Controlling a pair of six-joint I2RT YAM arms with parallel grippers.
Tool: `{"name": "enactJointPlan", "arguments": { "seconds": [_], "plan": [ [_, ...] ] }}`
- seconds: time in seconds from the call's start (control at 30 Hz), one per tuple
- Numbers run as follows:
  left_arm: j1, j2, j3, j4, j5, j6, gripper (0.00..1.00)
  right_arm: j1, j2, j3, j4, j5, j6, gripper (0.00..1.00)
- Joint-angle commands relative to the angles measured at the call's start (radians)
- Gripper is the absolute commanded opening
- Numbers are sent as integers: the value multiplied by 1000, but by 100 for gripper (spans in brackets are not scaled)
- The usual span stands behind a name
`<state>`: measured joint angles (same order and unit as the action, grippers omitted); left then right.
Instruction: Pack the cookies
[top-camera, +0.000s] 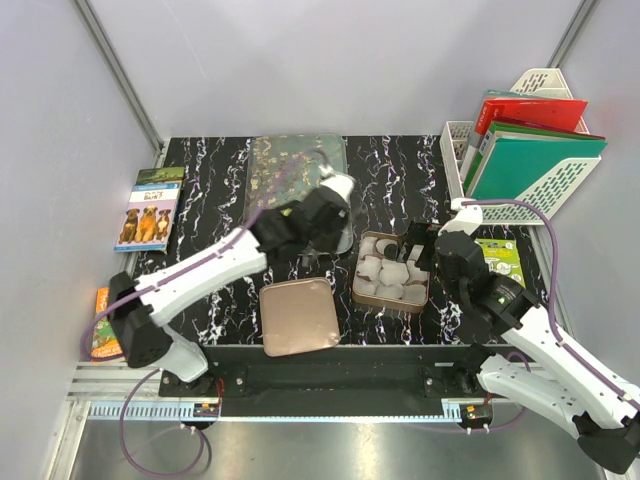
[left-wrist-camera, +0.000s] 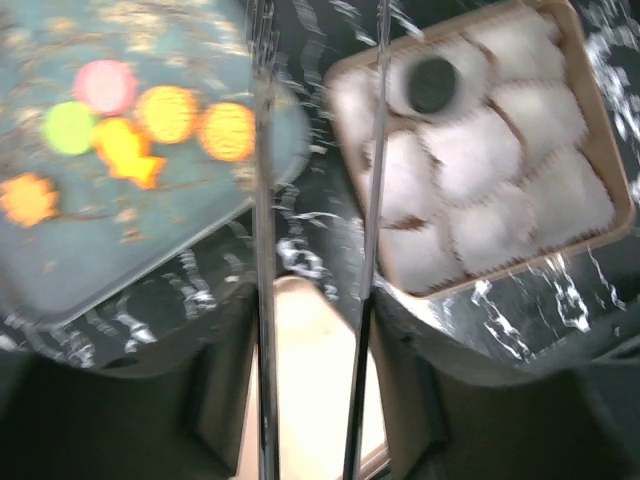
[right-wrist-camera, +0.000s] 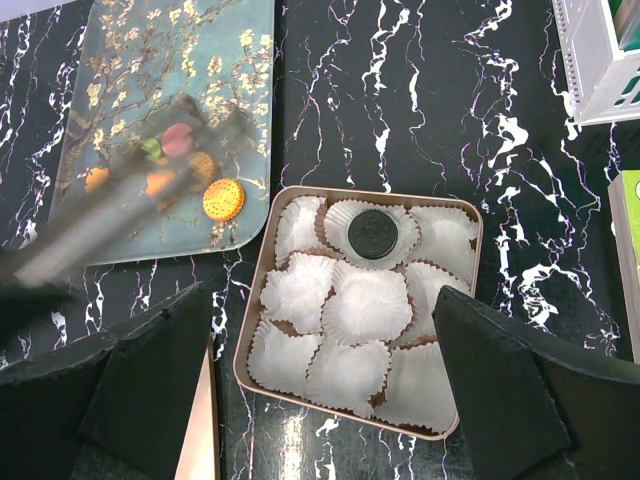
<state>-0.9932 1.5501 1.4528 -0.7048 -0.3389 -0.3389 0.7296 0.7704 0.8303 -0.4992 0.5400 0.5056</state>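
Observation:
The leaf-shaped orange cookie (left-wrist-camera: 28, 199) lies apart from the clustered cookies (left-wrist-camera: 128, 138). My left gripper should keep moving toward it until the tongs are on both sides of its edges, and then close.
Several cookies lie on the floral tray (right-wrist-camera: 120, 60): a pink one (right-wrist-camera: 178, 138), a green one (right-wrist-camera: 152, 150) and orange ones (right-wrist-camera: 223, 199). A dark brown cookie (right-wrist-camera: 372, 234) sits in a paper wrapper in the square tin (right-wrist-camera: 256, 340), which is otherwise full of empty white wrappers. My left gripper (top-camera: 322, 222) hovers at the tray's near right corner. It holds thin metal tongs (left-wrist-camera: 262, 300) between its fingers, and the view is blurred. The cookies (left-wrist-camera: 168, 112) and the tin (left-wrist-camera: 620, 200) also show in the left wrist view. My right gripper (right-wrist-camera: 340, 400) is open and empty above the tin's near side.
The rose-gold lid (top-camera: 297, 315) lies flat at the table's front edge, left of the tin. A white rack of books (top-camera: 525, 150) stands at the back right. A dog booklet (top-camera: 150, 208) lies at the left, and a green packet (top-camera: 500, 258) lies right of the tin.

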Motion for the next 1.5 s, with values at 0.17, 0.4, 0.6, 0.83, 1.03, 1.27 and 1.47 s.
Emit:
{"name": "enactJointPlan", "arguments": {
  "seconds": [0.17,0.4,0.6,0.83,1.03,1.27,1.47],
  "plan": [
    [307,-179,-144,28,-28,-43,47,-1,-25,-11,25,23,8,100],
    [453,-170,-223,4,-17,-86,51,1,-19,-19,36,23,1,100],
    [462,-131,-239,-13,-43,-109,51,1,-14,-25,47,18,-1,100],
    [470,-101,-272,-2,-32,-115,56,1,-19,-34,50,17,2,100],
    [484,-79,-312,27,-18,-121,55,1,-17,-36,50,15,4,100],
    [502,-48,-331,60,-2,-118,54,-1,-13,-34,51,14,2,100],
    [505,-39,-322,80,14,-118,50,1,-3,-37,53,14,2,100]
  ]
}}
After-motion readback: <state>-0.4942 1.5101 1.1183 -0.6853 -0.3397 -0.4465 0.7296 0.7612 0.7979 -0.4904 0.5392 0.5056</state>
